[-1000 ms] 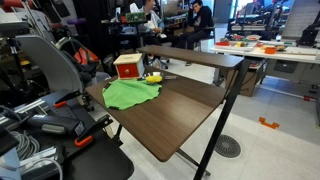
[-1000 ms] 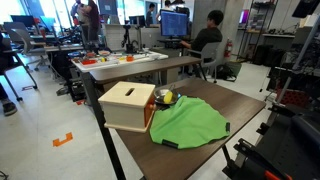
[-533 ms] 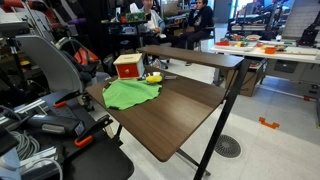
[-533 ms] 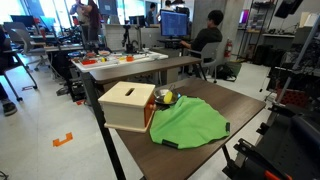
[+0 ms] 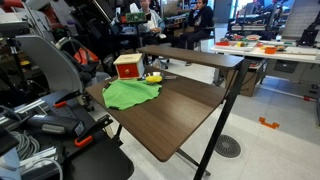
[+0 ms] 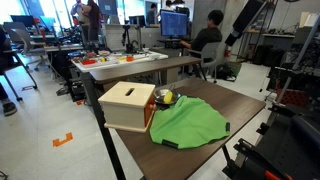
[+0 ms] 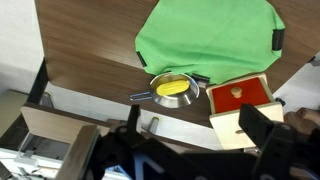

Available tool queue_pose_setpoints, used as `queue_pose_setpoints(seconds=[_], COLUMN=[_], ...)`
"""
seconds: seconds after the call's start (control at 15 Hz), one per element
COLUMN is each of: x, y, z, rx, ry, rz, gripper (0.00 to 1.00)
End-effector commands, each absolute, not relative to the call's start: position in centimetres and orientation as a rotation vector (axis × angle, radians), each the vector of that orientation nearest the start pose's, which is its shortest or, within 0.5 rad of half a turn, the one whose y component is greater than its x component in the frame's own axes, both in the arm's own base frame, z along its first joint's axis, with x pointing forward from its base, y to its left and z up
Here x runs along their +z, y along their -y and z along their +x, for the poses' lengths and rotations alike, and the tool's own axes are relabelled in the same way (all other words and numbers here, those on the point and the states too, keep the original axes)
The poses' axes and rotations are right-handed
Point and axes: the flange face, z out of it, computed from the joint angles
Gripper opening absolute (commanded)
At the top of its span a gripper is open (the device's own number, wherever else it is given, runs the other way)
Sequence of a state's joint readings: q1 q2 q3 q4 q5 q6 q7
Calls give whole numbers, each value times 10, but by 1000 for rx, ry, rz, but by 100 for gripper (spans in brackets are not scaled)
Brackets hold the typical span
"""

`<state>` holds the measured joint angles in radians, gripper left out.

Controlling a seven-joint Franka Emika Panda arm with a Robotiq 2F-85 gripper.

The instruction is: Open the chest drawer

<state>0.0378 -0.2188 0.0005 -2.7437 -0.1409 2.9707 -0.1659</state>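
My gripper should center its open fingers over the knob before it goes down, because the knob on the chest drawer's red side [image 7: 236, 92] is off to one side of them.
The chest drawer is a small red box with a pale tan top. It stands at the table's far end in exterior view 1 and at its near left edge in exterior view 2 [image 5: 127, 66] [image 6: 127, 105]. In the wrist view it [image 7: 240, 98] lies at lower right, showing a red face with a small knob and a pale panel beside it. My gripper [image 7: 200, 140] is open and empty, high above the table's edge, its right finger over the chest's pale panel. The arm [image 6: 245, 20] reaches in from above, well clear of the chest.
A green cloth [image 6: 188, 122] [image 7: 205, 40] lies spread on the brown table [image 5: 180, 115] beside the chest. A small metal pan holding a yellow object [image 7: 173, 87] sits between cloth and chest. Chairs, desks and people stand behind.
The arm has swung further into both exterior views, above the table. The chest, cloth and pan have not moved.
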Motion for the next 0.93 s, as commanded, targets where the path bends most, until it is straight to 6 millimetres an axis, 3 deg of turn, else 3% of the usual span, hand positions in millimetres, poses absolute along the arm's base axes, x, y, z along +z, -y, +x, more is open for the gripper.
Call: queue_pose_setpoints(seconds=[0.0,0.2,0.33,0.53,0.87], x=[296,294,293,283,250], y=[-54,-108,-128,-126,-95], z=[468,487,505,526,540], rx=[-733,-669,-659,-617,-481], ry=[656,771,842,920,985], rz=[-3022,-2926,-2853,-2795,-2771], gripper=[100,100,100,100,100])
